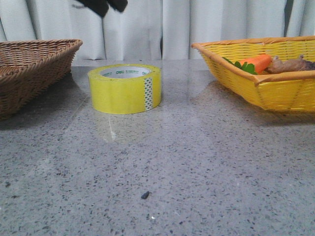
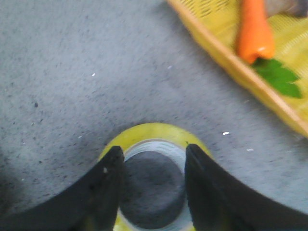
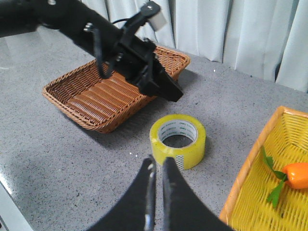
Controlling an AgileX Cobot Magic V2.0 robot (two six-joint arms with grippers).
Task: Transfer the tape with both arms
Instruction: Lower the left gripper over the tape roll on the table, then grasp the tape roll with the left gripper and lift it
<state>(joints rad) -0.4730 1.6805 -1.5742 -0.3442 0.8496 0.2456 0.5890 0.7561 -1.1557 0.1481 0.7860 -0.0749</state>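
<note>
The yellow tape will tilt with one side higher when the robot lifts it, because the wide open hole leaves only the tape's rim to hold.
The yellow tape lies flat on the grey table, its white core rim up and its dotted patch facing front right. My left gripper is open and empty, hovering above the tape, and the roll's hole shows between its fingers. In the front view only the tip of the left gripper shows at the top edge, well above the roll. My right gripper is shut and empty, in the air short of the tape. The left gripper also shows in the right wrist view.
A brown wicker basket stands at the left of the table. A yellow basket at the right holds an orange carrot toy and a brown toy. White curtains hang behind.
</note>
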